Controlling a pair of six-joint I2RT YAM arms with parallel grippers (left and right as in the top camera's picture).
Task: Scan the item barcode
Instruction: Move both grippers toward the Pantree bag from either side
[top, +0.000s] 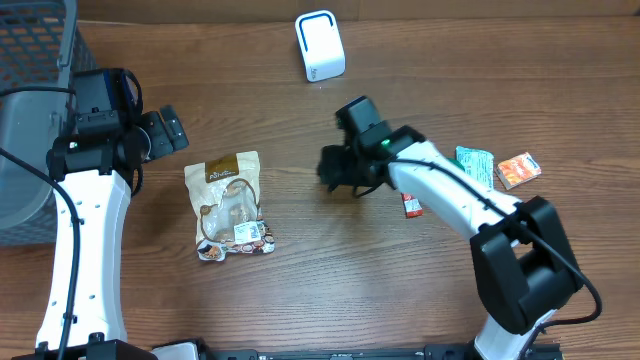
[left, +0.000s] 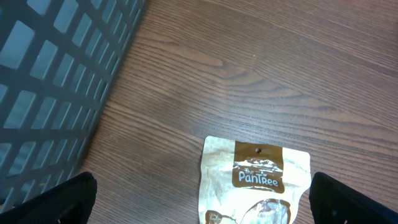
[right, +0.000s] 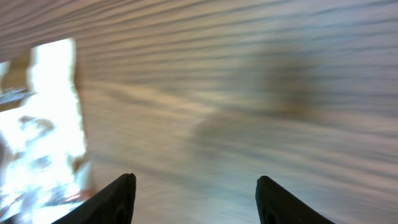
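The pouch (top: 229, 208) lies beside my left gripper, away from my right gripper, so my left gripper should bring the pouch to the open wood (top: 302, 196) near my right gripper.
The item, a cream and brown "PanTree" snack pouch (top: 230, 205), lies flat on the wooden table, with a small white label near its lower end. The white barcode scanner (top: 320, 45) stands at the far edge. My left gripper (top: 170, 130) hovers open just beyond the pouch's top edge; in its wrist view the pouch (left: 256, 180) lies between the wide-spread fingers of the gripper (left: 202, 185). My right gripper (top: 335, 172) is open and empty to the right of the pouch. Its wrist view is blurred, showing the gripper (right: 196, 182) over bare wood and the pouch (right: 50, 124) at the left.
A grey mesh basket (top: 30, 60) fills the far left corner and shows in the left wrist view as the basket (left: 50, 74). Right of the right arm lie a green packet (top: 475, 165) and an orange packet (top: 518, 170), and a small red item (top: 412, 203) peeks out from under the arm.
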